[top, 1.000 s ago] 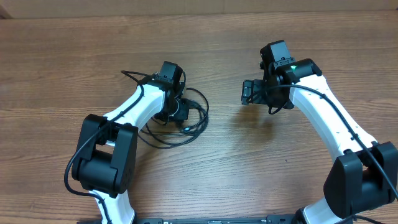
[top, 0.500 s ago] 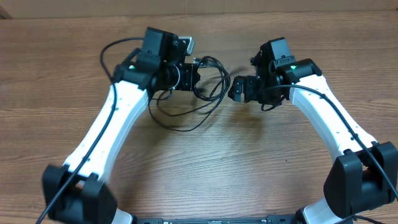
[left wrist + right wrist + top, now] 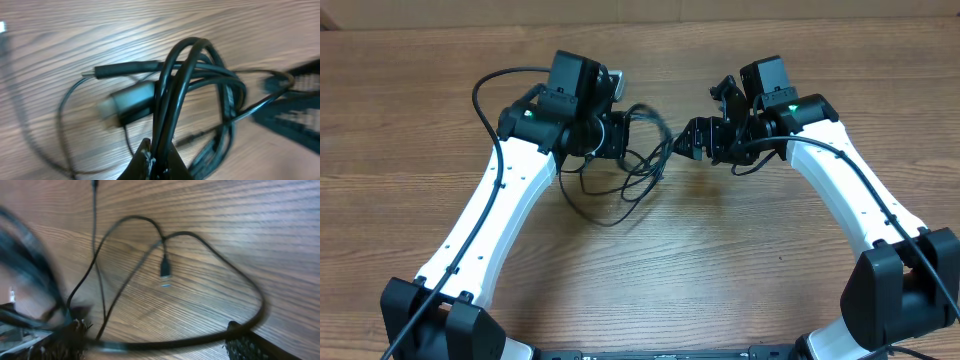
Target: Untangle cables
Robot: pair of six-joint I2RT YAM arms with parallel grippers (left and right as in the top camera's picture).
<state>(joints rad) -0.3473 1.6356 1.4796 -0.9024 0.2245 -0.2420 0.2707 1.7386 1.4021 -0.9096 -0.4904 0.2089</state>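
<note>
Several strands of cable hang bunched and crossed (image 3: 662,150) from my left gripper. I should first bring my right gripper in to grip the bunch, and only later put the cable loops down on the wooden table (image 3: 617,199).
The cables (image 3: 625,175) are a bundle of thin black cords hanging in loops over the wooden table. My left gripper (image 3: 620,135) is shut on several strands of them (image 3: 172,95) at its fingertips (image 3: 150,162), and a silver-tipped plug (image 3: 125,102) dangles behind. My right gripper (image 3: 695,135) stands open right beside the loops. In the right wrist view one strand (image 3: 180,342) runs across the gap between its fingers (image 3: 247,342), apart from the pads. A small plug (image 3: 165,269) hangs from a thin loop further ahead.
The wooden table (image 3: 740,260) stretches all round. Thick black arm cables (image 3: 485,85) arch above the left arm. The two arms meet near the table's back middle, their grippers a few centimetres apart.
My left gripper shut on the cables, lifted them off the table and carried them back and right. My right gripper moved left up to the loops, and its jaws have narrowed slightly.
</note>
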